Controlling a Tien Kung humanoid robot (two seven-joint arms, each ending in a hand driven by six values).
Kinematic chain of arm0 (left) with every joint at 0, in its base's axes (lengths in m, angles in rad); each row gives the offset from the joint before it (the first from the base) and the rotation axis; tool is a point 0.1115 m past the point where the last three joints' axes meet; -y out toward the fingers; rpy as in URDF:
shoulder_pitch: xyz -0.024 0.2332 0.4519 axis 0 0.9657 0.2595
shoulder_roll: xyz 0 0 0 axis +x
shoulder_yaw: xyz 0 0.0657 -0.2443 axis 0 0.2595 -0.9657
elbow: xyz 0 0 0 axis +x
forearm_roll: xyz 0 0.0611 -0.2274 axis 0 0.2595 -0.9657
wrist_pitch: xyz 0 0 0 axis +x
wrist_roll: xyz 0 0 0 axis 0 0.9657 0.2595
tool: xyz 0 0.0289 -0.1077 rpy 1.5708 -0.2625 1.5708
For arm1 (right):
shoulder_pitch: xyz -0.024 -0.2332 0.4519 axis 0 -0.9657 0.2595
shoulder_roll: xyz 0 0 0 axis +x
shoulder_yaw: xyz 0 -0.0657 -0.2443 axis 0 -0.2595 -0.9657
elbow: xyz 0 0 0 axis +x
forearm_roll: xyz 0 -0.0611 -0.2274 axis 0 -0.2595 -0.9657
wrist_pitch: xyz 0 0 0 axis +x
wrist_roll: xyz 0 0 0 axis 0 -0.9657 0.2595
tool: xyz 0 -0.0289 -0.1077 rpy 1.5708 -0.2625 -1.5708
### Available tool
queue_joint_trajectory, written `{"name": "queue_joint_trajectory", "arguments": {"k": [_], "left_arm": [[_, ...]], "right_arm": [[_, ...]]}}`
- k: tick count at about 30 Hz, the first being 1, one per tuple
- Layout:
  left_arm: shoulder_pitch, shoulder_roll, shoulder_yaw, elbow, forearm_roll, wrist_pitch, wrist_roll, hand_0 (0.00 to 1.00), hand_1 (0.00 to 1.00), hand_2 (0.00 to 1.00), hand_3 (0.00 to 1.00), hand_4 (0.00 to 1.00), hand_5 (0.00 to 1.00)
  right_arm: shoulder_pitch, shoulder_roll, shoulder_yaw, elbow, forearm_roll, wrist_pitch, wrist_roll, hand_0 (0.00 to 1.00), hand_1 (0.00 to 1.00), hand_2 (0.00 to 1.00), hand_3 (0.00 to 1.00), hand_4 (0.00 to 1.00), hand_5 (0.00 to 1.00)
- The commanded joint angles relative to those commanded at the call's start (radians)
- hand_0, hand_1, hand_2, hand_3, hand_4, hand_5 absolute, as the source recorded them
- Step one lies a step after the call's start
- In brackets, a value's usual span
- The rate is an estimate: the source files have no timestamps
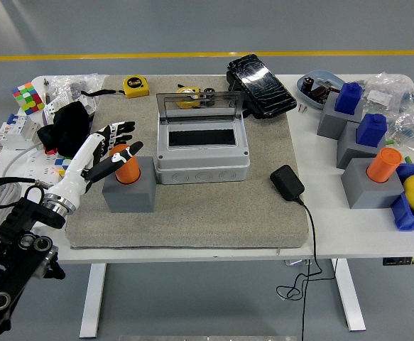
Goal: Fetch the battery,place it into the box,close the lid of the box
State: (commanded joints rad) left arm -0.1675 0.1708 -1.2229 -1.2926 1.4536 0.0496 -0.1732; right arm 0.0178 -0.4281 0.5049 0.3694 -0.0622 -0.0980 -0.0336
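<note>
The orange battery stands sunk in the grey block's top, so when I lift, the battery will come loose and leave an empty round hole.
An orange cylindrical battery stands upright in a grey block on the left part of the grey mat. My left hand reaches it from the left. The fingers are spread behind and beside the battery, and the thumb lies over its top. No closed grasp shows. Just right of the block sits the white box, its inside dark. Its clear lid stands open at the back. My right arm is out of view.
A black adapter with a cable lies right of the box. A black wrapped pack and a yellow tape measure lie behind it. Grey blocks holding blue and orange pieces stand at the right. A black cloth lies left of my hand.
</note>
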Motion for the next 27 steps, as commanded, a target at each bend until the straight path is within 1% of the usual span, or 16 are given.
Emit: {"name": "queue_joint_trajectory", "arguments": {"k": [1, 7, 8, 13, 14, 19, 20, 25, 26, 27], "left_arm": [[0.0, -0.001, 0.001, 0.002, 0.0, 0.001, -0.001, 0.783, 0.836, 0.884, 0.871, 0.998, 0.416], [-0.005, -0.005, 0.02, 0.022, 0.015, 0.017, -0.013, 0.783, 0.836, 0.884, 0.871, 0.998, 0.416], [-0.004, -0.007, 0.021, 0.026, 0.014, 0.021, -0.016, 0.732, 0.805, 0.846, 0.856, 0.998, 0.265], [-0.004, -0.012, 0.031, 0.048, 0.006, 0.046, -0.048, 0.732, 0.805, 0.846, 0.856, 0.998, 0.265], [-0.005, -0.013, 0.033, 0.052, 0.002, 0.053, -0.056, 0.687, 0.745, 0.776, 0.841, 0.998, 0.138], [-0.008, -0.022, 0.044, 0.078, -0.03, 0.087, -0.104, 0.687, 0.745, 0.776, 0.841, 0.998, 0.138], [-0.009, -0.023, 0.047, 0.082, -0.035, 0.092, -0.111, 0.531, 0.66, 0.676, 0.812, 0.998, 0.013], [-0.015, -0.032, 0.063, 0.106, -0.076, 0.116, -0.148, 0.531, 0.66, 0.676, 0.812, 0.998, 0.013], [-0.017, -0.035, 0.065, 0.11, -0.081, 0.118, -0.151, 0.431, 0.599, 0.617, 0.728, 0.998, 0.002], [-0.019, -0.037, 0.068, 0.117, -0.091, 0.121, -0.159, 0.431, 0.599, 0.617, 0.728, 0.998, 0.002]], "right_arm": [[0.0, 0.0, 0.0, 0.0, 0.0, 0.0, 0.0, 0.546, 0.602, 0.588, 0.543, 0.918, 0.469], [0.0, -0.001, -0.002, 0.0, 0.001, 0.0, 0.0, 0.546, 0.602, 0.588, 0.543, 0.918, 0.469], [0.0, 0.0, -0.002, 0.0, 0.001, 0.0, 0.0, 0.546, 0.602, 0.588, 0.543, 0.918, 0.469], [0.001, 0.0, -0.001, 0.0, 0.0, 0.0, 0.0, 0.546, 0.602, 0.588, 0.543, 0.918, 0.469], [0.001, 0.0, -0.002, 0.0, 0.0, 0.0, 0.0, 0.546, 0.603, 0.588, 0.543, 0.918, 0.468], [0.0, 0.0, -0.004, 0.0, 0.001, 0.001, 0.0, 0.546, 0.603, 0.588, 0.543, 0.918, 0.468], [0.0, 0.0, -0.004, 0.0, 0.001, 0.001, 0.0, 0.546, 0.602, 0.588, 0.543, 0.919, 0.467], [0.001, 0.001, -0.003, 0.0, 0.001, 0.001, 0.0, 0.546, 0.602, 0.588, 0.543, 0.919, 0.467], [0.001, 0.001, -0.003, 0.0, 0.001, 0.001, 0.0, 0.546, 0.603, 0.588, 0.543, 0.919, 0.467], [0.001, 0.001, -0.003, -0.001, 0.002, 0.001, 0.0, 0.546, 0.603, 0.588, 0.543, 0.919, 0.467]]}}
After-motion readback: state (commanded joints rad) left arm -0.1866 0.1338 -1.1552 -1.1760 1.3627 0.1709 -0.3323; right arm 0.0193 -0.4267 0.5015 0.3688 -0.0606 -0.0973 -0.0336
